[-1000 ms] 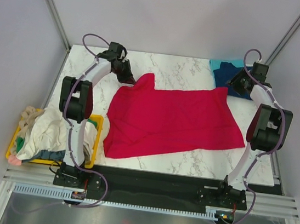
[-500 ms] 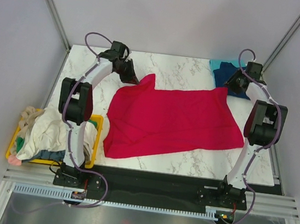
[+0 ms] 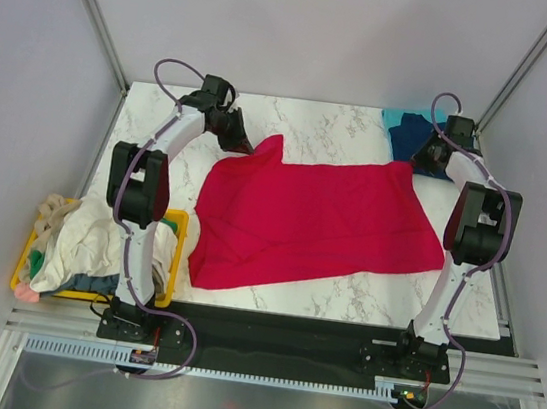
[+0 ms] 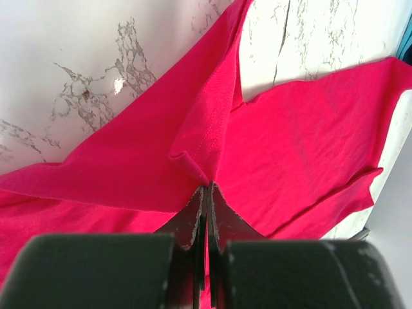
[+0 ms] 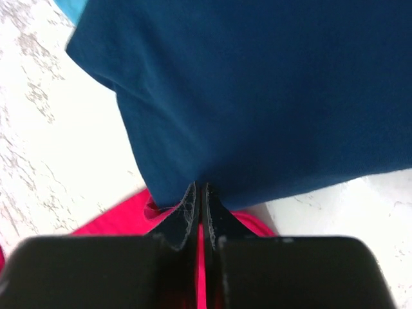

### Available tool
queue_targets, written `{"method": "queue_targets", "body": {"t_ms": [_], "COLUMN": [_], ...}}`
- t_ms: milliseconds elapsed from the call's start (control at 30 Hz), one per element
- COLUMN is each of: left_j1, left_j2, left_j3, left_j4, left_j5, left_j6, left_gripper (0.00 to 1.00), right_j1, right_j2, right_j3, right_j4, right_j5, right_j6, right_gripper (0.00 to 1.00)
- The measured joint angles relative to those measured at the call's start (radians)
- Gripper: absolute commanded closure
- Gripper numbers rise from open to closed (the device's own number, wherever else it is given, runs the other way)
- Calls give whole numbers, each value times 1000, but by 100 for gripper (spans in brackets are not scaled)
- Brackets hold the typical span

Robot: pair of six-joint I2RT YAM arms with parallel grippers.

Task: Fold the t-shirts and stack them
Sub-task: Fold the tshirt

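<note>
The red t-shirt's held corner (image 3: 401,168) is at its far side and the rest of the shirt lies spread nearer my base, so my right gripper should next bring that corner back and lay it over the red t-shirt to make a fold.
A crimson red t-shirt (image 3: 312,220) lies spread across the marble table (image 3: 334,127). My left gripper (image 3: 244,146) is at the shirt's back left corner, shut on a bunched fold of red cloth (image 4: 199,138) that rises to its fingertips (image 4: 206,188). At the back right corner my right gripper (image 3: 416,161) is shut, with red cloth (image 5: 116,219) showing between its jaws (image 5: 200,187). Just beyond it lies a folded navy blue t-shirt (image 5: 270,90) on top of a teal one (image 3: 398,117).
A yellow bin (image 3: 176,242) beside the table's left front holds a heap of cream and other t-shirts (image 3: 87,241). Grey walls and frame posts close in the back and both sides.
My right gripper has lowered a little and closed on the red shirt's corner. The left gripper and the shirt have hardly moved.
</note>
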Motion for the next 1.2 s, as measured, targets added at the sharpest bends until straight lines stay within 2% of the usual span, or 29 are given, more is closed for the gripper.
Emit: {"method": "queue_targets", "body": {"t_ms": [267,467,767,933,1200], "left_j1": [6,20,94,132,126], "left_j2": [0,-13,-219,-298,-367], "left_j3": [0,-5,-121,-164,-260], "left_j4": [0,-2,-3,0,0], "left_j5": [0,-8,-37,-60,-54], "left_j6": [0,0,0,7,29], "left_gripper": [98,98,98,98,98], "right_j1": [0,0,-20,-43,-71], "right_j2": [-3,-74,-241,-246,-246], "right_j3": [-51,-65,-65,-81,-125], "right_j4": [0,-16,-16,-19,-23], "right_j5": [0,-1,-13,-27,-43], "right_j6": [-2,-5,-9,-8,0], "right_gripper": [100,100,100,100,100]}}
